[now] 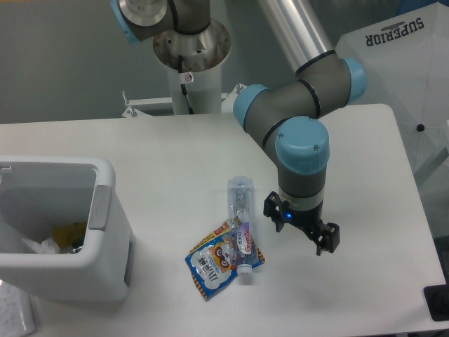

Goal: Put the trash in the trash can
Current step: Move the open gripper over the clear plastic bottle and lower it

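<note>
I expect the snack packet to stay in place when I lift the bottle, since the clear plastic bottle (243,235) lies across the top of the snack packet (212,268).
A slim clear plastic bottle (240,219) with a purple-white label and white cap lies on the white table, cap toward the front. Its lower end rests over a flat blue-orange cartoon snack packet (216,260). The white boxy trash can (98,270) with a grey side panel stands at the left; some yellow and white scraps show inside. My gripper (303,230) hangs just right of the bottle, well above the table. Its dark fingers are spread apart and hold nothing.
The arm's base column (191,56) stands at the back centre of the table (365,175). A white cloth with the word SUPERIOR (407,49) is at the back right. A dark object (436,302) sits at the front right edge.
</note>
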{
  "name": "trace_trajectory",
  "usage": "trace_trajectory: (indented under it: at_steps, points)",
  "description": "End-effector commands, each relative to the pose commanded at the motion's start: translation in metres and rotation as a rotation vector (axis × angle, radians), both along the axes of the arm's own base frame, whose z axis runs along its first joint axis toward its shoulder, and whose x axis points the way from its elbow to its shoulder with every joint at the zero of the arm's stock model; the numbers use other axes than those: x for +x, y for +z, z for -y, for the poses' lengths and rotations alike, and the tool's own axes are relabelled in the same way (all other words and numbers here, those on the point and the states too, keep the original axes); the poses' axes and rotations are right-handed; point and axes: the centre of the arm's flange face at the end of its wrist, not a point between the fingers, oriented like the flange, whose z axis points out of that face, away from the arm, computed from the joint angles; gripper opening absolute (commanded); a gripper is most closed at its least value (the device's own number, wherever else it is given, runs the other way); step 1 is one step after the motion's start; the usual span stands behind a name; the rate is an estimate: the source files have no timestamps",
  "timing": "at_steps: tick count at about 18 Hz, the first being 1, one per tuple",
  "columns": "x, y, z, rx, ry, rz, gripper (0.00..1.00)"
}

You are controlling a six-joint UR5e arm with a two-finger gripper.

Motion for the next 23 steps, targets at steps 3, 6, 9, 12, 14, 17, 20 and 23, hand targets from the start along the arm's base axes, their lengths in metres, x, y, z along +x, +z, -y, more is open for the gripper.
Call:
trace_trajectory:
  at_steps: [3, 6, 9, 12, 14, 17, 20, 23]
  points:
    - [0.000, 0.001, 0.000, 0.002, 0.014, -0.001, 1.00]
    - [0.004, -0.005, -0.013, 0.035, 0.167, 0.021, 1.00]
    - [0.007, -0.009, -0.039, 0.059, 0.253, 0.025, 1.00]
    - [0.024, -0.038, -0.064, 0.062, 0.353, 0.062, 1.00]
    - [0.025, -0.040, -0.084, 0.119, 0.488, 0.050, 1.00]
    - [0.026, -0.036, -0.105, 0.158, 0.556, 0.047, 1.00]
    - [0.032, -0.041, -0.107, 0.145, 0.541, 0.055, 1.00]
    - [0.053, -0.059, -0.104, 0.101, 0.520, 0.078, 1.00]
